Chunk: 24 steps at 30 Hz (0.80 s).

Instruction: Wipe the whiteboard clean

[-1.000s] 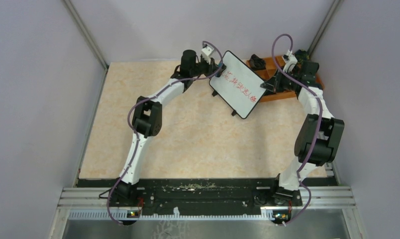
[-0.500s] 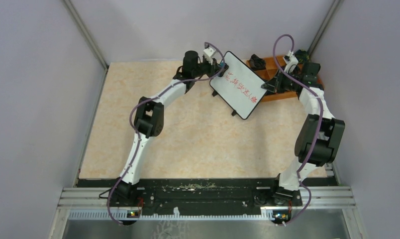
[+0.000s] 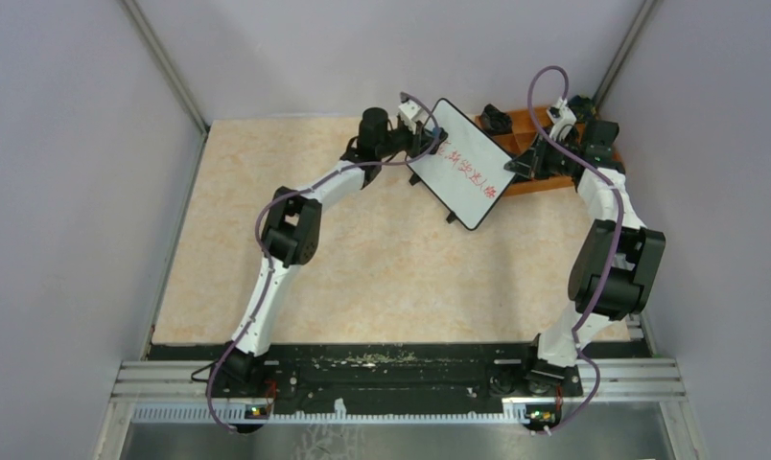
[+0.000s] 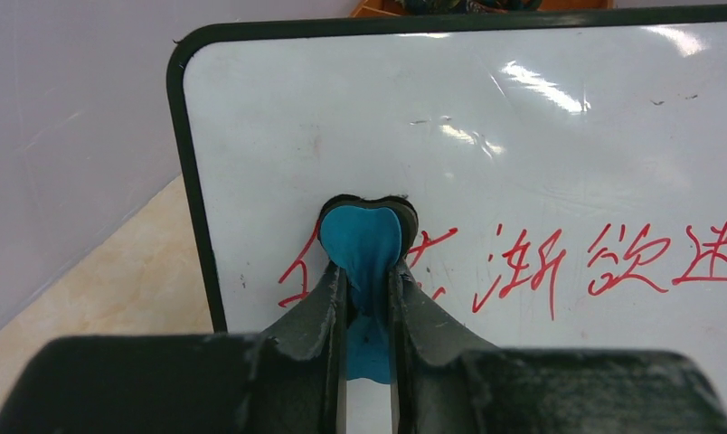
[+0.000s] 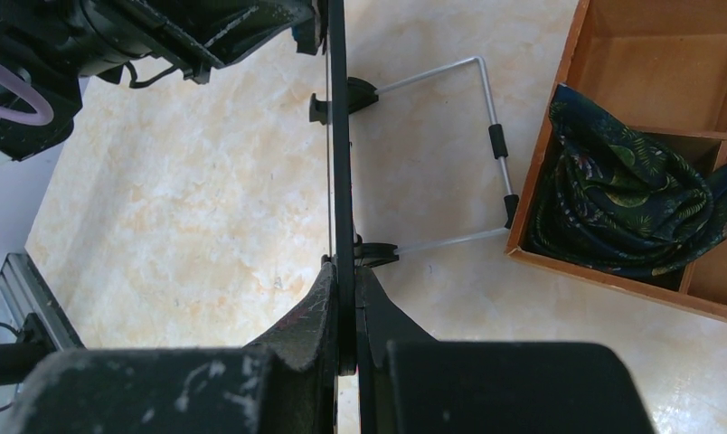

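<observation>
Red strokes of the first character (image 4: 297,268) stick out beside the eraser, so next my left gripper sweeps the eraser back down over them, closer to the black frame (image 4: 206,262).
The whiteboard (image 3: 461,163), white with a thin black frame and red handwriting, stands tilted at the back of the table. It fills the left wrist view (image 4: 523,163). My left gripper (image 4: 367,271) is shut on a blue eraser (image 4: 364,240) and presses it against the board over the first red characters at its left end. In the top view the left gripper (image 3: 430,137) is at the board's upper left edge. My right gripper (image 5: 344,271) is shut on the whiteboard's edge (image 5: 338,136), seen edge-on. In the top view the right gripper (image 3: 512,168) is at the board's right side.
An orange compartment tray (image 3: 545,144) stands behind the board at the back right; in the right wrist view it (image 5: 613,36) holds a dark patterned cloth (image 5: 613,208). The board's wire stand (image 5: 486,108) rests on the table. Purple walls close in on three sides.
My left arm has moved right, bringing the eraser onto the left end of the board. The right arm and the board have stayed still.
</observation>
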Available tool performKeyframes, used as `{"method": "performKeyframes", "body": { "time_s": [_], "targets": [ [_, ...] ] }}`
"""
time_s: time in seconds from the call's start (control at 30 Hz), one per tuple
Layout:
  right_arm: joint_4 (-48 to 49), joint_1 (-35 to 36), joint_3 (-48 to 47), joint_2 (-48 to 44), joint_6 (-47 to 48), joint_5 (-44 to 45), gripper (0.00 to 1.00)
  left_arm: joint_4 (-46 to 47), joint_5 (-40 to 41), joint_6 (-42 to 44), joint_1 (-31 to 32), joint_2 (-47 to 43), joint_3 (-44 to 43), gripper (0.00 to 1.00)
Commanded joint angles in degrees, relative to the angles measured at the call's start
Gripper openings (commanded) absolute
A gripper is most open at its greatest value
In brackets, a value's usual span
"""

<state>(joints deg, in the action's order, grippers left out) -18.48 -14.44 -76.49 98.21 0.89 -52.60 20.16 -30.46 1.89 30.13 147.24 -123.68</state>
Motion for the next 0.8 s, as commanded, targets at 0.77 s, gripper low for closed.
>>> {"method": "performKeyframes", "body": {
  "time_s": [0.77],
  "targets": [
    [0.86,1.15,-0.59,-0.56,1.3,0.39,0.0,0.62,0.15,-1.06,4.54,-4.36,6.48,0.05]
  ]
}}
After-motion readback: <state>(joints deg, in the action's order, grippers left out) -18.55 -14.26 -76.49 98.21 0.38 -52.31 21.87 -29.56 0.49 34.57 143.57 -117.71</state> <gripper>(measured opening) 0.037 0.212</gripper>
